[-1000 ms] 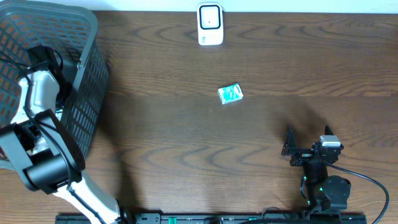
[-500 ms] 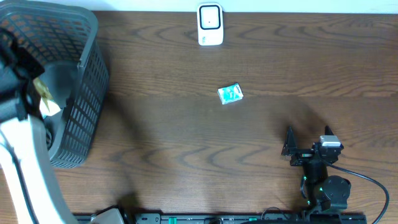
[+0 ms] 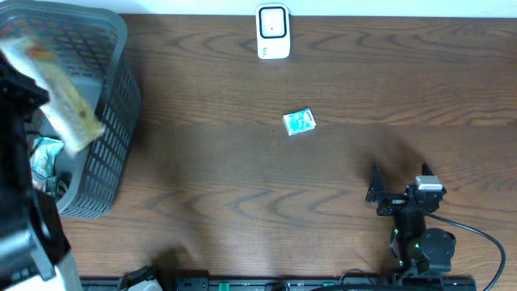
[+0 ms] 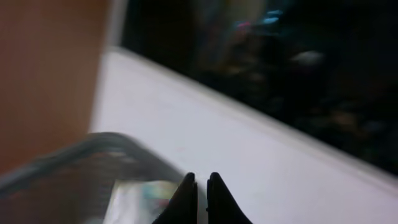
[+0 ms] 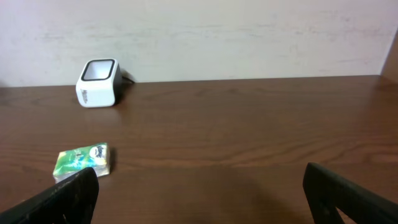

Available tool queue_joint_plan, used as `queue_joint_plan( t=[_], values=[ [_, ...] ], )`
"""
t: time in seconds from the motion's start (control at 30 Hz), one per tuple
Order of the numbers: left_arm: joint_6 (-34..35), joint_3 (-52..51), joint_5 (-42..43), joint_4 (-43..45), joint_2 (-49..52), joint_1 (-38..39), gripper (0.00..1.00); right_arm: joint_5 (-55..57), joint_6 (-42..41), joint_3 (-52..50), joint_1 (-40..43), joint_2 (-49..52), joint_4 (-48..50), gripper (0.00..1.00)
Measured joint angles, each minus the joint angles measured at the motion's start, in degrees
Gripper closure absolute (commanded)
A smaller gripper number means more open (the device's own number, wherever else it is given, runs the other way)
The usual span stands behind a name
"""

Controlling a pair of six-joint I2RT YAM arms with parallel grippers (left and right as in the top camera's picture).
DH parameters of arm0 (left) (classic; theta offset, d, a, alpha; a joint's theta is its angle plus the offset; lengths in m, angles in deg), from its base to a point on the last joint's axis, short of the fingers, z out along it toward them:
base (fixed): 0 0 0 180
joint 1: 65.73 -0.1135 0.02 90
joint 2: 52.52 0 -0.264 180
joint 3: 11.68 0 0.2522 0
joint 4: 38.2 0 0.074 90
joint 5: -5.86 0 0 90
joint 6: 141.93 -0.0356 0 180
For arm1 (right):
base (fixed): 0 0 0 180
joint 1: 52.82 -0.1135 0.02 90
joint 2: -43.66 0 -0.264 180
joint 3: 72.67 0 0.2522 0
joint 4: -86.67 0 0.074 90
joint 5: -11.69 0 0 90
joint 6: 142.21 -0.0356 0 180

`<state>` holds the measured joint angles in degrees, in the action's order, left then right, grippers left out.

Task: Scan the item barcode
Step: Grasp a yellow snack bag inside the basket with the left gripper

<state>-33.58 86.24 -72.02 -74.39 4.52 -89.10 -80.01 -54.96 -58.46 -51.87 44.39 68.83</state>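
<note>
The tan packet (image 3: 63, 101) is loose over the grey mesh basket and not between the closed fingers of the robot's left gripper, so the left gripper should open next and reach down into the basket (image 3: 74, 162) for the packet.
A tan packet (image 3: 71, 109) hangs blurred above the grey mesh basket (image 3: 113, 121) at the far left, beside my raised left arm. In the left wrist view my left gripper (image 4: 202, 179) is shut on the thin, pale packet (image 4: 140, 199), which shows beyond its left finger. The white barcode scanner (image 3: 273, 32) (image 5: 98, 82) stands at the table's back edge. My right gripper (image 3: 401, 174) (image 5: 200, 169) rests open near the front right with nothing between its fingers.
A small green packet (image 3: 300, 121) (image 5: 82, 160) lies mid-table, ahead and left of the right gripper. Another teal packet (image 3: 44, 153) lies inside the basket. A black cable (image 3: 477, 234) trails from the right arm's base.
My left arm has risen out of the basket toward the camera, and the tan packet has slipped out of the left gripper. The right arm has not moved.
</note>
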Motion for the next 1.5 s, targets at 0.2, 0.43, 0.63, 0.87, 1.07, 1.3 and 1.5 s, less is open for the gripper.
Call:
queue_joint_plan(
  t=[0.2, 0.43, 0.63, 0.87, 1.07, 1.3, 1.5],
  values=[
    [6.6, 0.3, 10.7, -1.8, 0.1, 7.1, 0.93, 0.0, 0.0, 0.0, 0.0, 0.0, 0.0, 0.01],
    [7.1, 0.3, 14.4, -4.7, 7.7, 17.5, 0.92, 0.0, 0.0, 0.0, 0.0, 0.0, 0.0, 0.01],
    [5.6, 0.3, 11.0, -5.7, 10.2, 17.3, 0.54, 0.0, 0.0, 0.0, 0.0, 0.0, 0.0, 0.01],
    [4.2, 0.3, 0.8, -6.2, 9.4, 7.8, 0.31, 0.0, 0.0, 0.0, 0.0, 0.0, 0.0, 0.01],
    [3.2, 0.3, -6.5, -12.1, 10.4, -2.2, 0.28, 0.0, 0.0, 0.0, 0.0, 0.0, 0.0, 0.01],
    [1.7, 0.3, -12.7, -16.5, 19.8, -8.5, 0.15, 0.0, 0.0, 0.0, 0.0, 0.0, 0.0, 0.01],
    [12.6, 0.3, -13.7, -24.0, 29.0, -8.7, 0.15, 0.0, 0.0, 0.0, 0.0, 0.0, 0.0, 0.01]
  ],
)
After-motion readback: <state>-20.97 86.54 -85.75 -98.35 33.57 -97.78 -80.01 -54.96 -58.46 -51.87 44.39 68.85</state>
